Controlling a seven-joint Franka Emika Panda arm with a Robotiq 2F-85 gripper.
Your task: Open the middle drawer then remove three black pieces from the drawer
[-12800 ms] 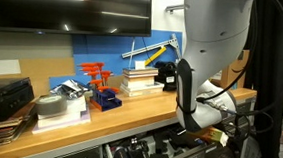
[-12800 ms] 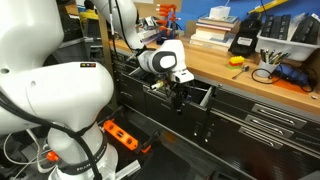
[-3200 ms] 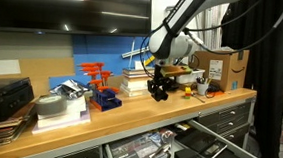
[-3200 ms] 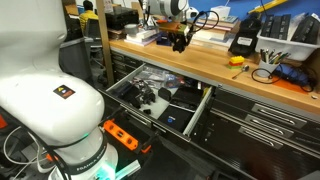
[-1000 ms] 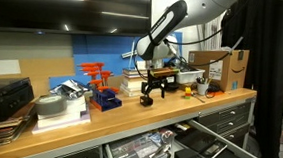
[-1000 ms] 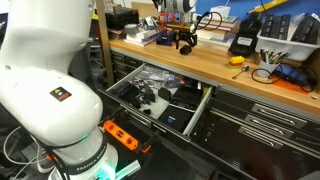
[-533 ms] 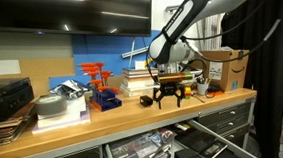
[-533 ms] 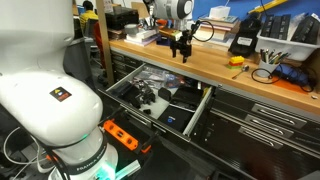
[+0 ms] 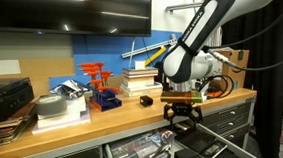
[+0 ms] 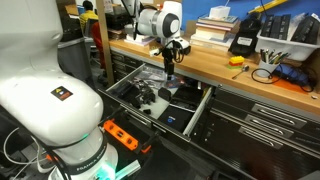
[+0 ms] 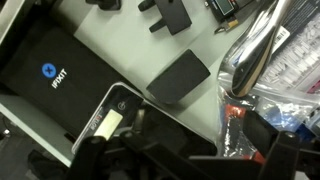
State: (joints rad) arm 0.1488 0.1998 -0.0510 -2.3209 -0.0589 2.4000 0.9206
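Note:
The black piece [image 11: 178, 78] next to the phone-like device lies clear of the things around it, so the robot's gripper should keep going down and turning until its open fingers straddle the narrow sides [image 11: 188, 87] of the piece.
My gripper [image 9: 182, 116] hangs in front of the bench edge, over the open drawer [image 10: 204, 104], and also shows in an exterior view [image 10: 168, 68]. In the wrist view its dark fingers [image 11: 185, 160] stand apart with nothing between them. Small black pieces [image 11: 170, 15] lie at the top of the wrist view on the drawer's light floor. One black piece [image 9: 146, 101] sits on the wooden bench top. Dark chunky things [image 10: 146, 97] lie in the drawer.
In the drawer lie a black iFixit case [image 11: 50, 70], a flat black square [image 11: 180, 77], a phone-like device [image 11: 112, 120] and plastic bags [image 11: 270, 70]. On the bench are books [image 9: 139, 81], a blue rack [image 9: 104, 94] and a cardboard box [image 9: 233, 63].
My gripper has moved from above the bench top forward and up, past the front edge, to over the open drawer. A black piece stays on the bench.

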